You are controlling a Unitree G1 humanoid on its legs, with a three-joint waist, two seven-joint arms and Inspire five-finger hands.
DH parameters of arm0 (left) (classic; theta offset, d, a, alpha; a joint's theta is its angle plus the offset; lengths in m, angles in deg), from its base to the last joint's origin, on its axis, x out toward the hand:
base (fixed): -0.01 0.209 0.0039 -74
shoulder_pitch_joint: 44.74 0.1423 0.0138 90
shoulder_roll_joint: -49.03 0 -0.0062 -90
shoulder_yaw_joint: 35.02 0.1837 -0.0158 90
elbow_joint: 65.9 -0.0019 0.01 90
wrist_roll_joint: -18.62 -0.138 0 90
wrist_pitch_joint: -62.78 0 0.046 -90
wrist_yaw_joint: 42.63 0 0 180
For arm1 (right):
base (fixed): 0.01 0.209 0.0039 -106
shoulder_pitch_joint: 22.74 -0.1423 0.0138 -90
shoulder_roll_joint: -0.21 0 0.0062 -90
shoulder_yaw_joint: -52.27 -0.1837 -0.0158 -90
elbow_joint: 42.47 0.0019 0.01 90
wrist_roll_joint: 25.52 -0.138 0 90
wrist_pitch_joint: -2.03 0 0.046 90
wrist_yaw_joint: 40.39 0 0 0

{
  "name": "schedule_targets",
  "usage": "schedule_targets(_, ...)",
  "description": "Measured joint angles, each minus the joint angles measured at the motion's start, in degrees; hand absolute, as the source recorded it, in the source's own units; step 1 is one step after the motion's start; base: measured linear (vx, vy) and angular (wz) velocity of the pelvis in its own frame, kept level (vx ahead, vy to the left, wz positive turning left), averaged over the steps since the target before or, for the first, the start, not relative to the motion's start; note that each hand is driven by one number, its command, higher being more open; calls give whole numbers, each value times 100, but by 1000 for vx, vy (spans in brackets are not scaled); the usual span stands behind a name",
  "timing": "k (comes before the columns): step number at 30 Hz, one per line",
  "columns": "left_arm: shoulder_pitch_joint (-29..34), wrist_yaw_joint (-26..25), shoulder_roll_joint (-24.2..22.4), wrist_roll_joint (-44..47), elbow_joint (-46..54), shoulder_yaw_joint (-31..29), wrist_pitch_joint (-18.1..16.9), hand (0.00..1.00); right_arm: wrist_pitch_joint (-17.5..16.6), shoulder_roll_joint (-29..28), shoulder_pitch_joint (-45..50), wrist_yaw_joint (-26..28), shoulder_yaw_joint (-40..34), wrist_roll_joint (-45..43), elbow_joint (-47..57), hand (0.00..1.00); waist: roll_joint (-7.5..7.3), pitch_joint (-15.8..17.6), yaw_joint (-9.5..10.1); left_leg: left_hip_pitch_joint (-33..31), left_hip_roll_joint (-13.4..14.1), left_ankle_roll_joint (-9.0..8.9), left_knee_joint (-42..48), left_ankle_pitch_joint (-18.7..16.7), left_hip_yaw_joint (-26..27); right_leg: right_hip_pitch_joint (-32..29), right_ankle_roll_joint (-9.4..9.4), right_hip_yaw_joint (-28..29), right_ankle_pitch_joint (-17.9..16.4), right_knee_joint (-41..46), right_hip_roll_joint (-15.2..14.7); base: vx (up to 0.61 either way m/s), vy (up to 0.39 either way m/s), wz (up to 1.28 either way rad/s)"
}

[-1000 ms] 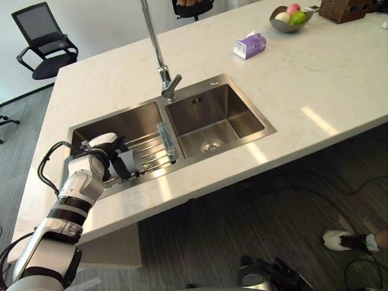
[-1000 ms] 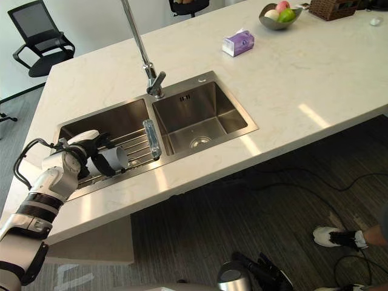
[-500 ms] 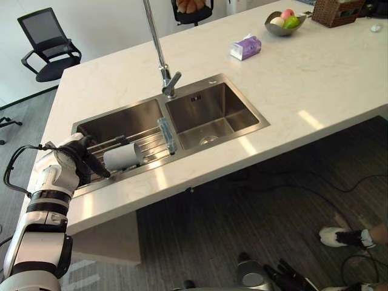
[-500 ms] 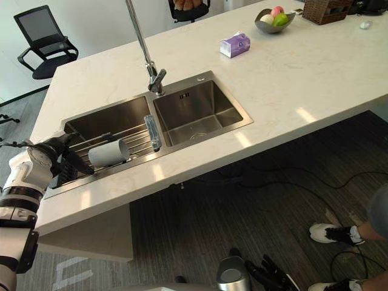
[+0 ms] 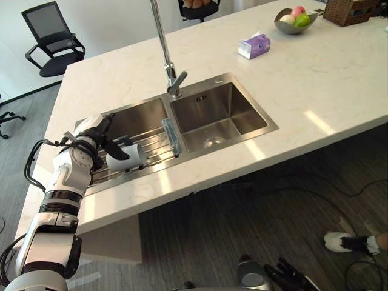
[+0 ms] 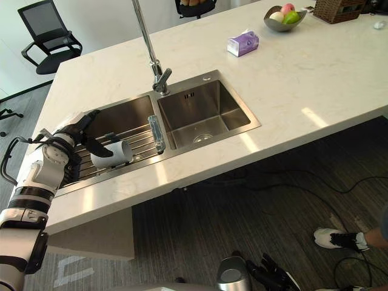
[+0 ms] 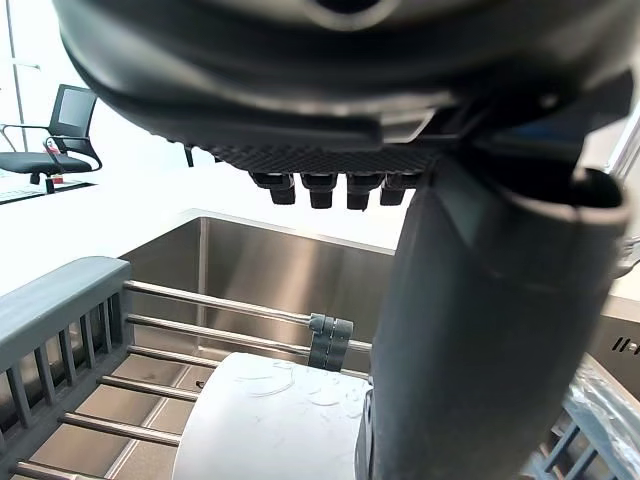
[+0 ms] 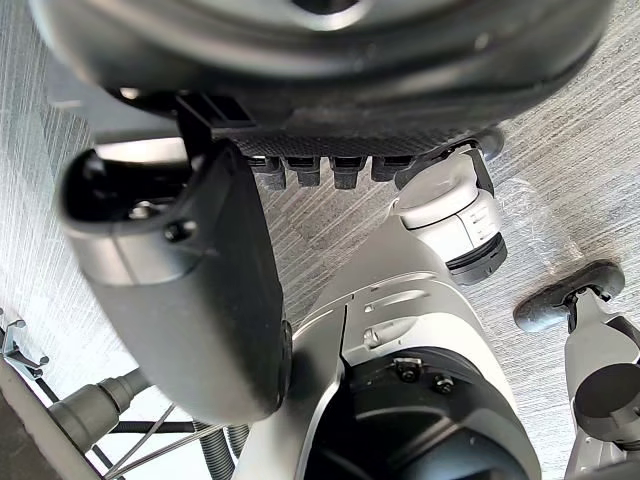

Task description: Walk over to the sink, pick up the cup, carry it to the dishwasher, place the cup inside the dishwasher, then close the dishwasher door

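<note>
The cup (image 5: 125, 157) is lying on its side across the wire drying rack (image 5: 156, 147), so I should expect it to be empty when I pick it up and carry it.
A white cup (image 5: 131, 157) lies on its side on the wire drying rack (image 5: 154, 140) in the left basin of the steel double sink (image 5: 225, 107). My left hand (image 5: 94, 137) hovers just left of the cup, open, fingers spread over the rack and thumb (image 6: 97, 146) reaching toward the cup's side. In the left wrist view the cup (image 7: 268, 432) lies past the thumb (image 7: 480, 340), not gripped. My right hand (image 8: 180, 280) hangs low by my side, relaxed and holding nothing; it also shows as my right hand (image 5: 270, 277) at the bottom edge.
A tall faucet (image 5: 165, 42) rises behind the sink. On the light countertop (image 5: 315, 91) sit a purple tissue pack (image 5: 253, 45), a fruit bowl (image 5: 294, 20) and a wicker basket (image 5: 354, 11). An office chair (image 5: 51, 39) stands far left. A person's shoe (image 5: 348, 242) is at lower right.
The view has shifted. My left hand pulled back left of the cup half a second ago and now sits close beside it again, fingers spread. The cup stays on the rack.
</note>
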Motion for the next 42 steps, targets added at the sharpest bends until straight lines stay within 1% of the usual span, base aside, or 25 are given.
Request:
schedule_targets(2,2,192,0,-82,-2,0,69,100,60,3,1,0,0,0,23,100,-3,-1,5,11,7,-30,5,-19,3,-18,-5,1,-62,59,0,-18,-12,0)
schedule_targets(3,7,284,0,-87,-6,0,85,100,103,8,1,0,0,0,48,100,-4,-2,8,4,9,-55,8,-36,9,-33,24,4,-91,82,0,-36,-21,-2)
schedule_targets(5,56,457,0,-196,-13,-1,87,100,176,25,2,1,24,1,108,100,-13,-7,12,-42,12,-59,19,-38,46,-109,23,26,-98,140,0,-30,-18,-4)
schedule_targets(8,104,692,1,-235,-60,-2,90,100,240,41,4,1,49,3,205,100,-15,-10,15,-108,32,-60,25,-37,238,-245,33,93,-91,208,1,-8,-9,-9)
schedule_targets(12,104,895,3,-233,-210,-9,86,100,300,44,4,1,57,4,263,100,-15,-18,7,-116,26,-58,52,-37,312,-311,-2,151,-94,274,8,31,-1,-8)
schedule_targets(14,102,908,4,-230,-245,-73,85,100,333,50,3,2,72,45,339,100,-30,-38,12,-181,9,-51,52,-34,330,-445,-15,172,-146,389,-1,27,-13,-5)
schedule_targets(21,96,974,4,-230,-276,-123,85,100,365,120,-11,1,172,59,469,100,-46,-36,20,-283,13,-49,101,-34,360,-631,-48,205,-230,581,1,2,-3,0)
schedule_targets(24,70,1189,4,-233,-277,-164,140,100,365,159,-16,1,221,59,490,100,-52,-32,28,-336,24,-48,145,-41,364,-683,-55,208,-235,614,3,0,0,0)
schedule_targets(28,-67,1640,16,-236,-307,-224,351,100,388,208,-19,1,332,59,563,100,-94,-18,47,-350,45,-45,150,-42,377,-683,-60,198,-229,592,20,0,0,0)
schedule_targets(33,-232,1936,66,-271,-327,-225,428,100,404,200,-20,0,412,66,568,100,-164,-43,65,-410,73,-34,155,-38,377,-684,-60,169,-191,502,40,6,1,0)
schedule_targets(35,-347,2039,67,-286,-478,-236,433,100,417,196,-20,0,433,143,607,100,-188,-55,68,-428,77,-30,157,-40,387,-670,-50,157,-167,455,40,35,10,2)
schedule_targets(37,-349,2061,67,-289,-488,-243,430,100,430,194,-19,0,433,204,658,100,-191,-56,66,-428,77,-25,162,-43,400,-659,-45,159,-162,456,40,0,0,0)
schedule_targets(38,-349,2102,66,-289,-494,-244,416,0,455,195,-23,0,439,229,691,100,-201,-55,67,-428,80,-20,179,-47,439,-654,-45,165,-160,457,39,0,0,0)
schedule_targets(42,-347,2134,66,-464,-537,-287,361,0,476,172,-29,0,446,230,691,100,-228,-40,65,-424,92,-15,212,-52,484,-650,-47,173,-162,448,42,0,0,0)
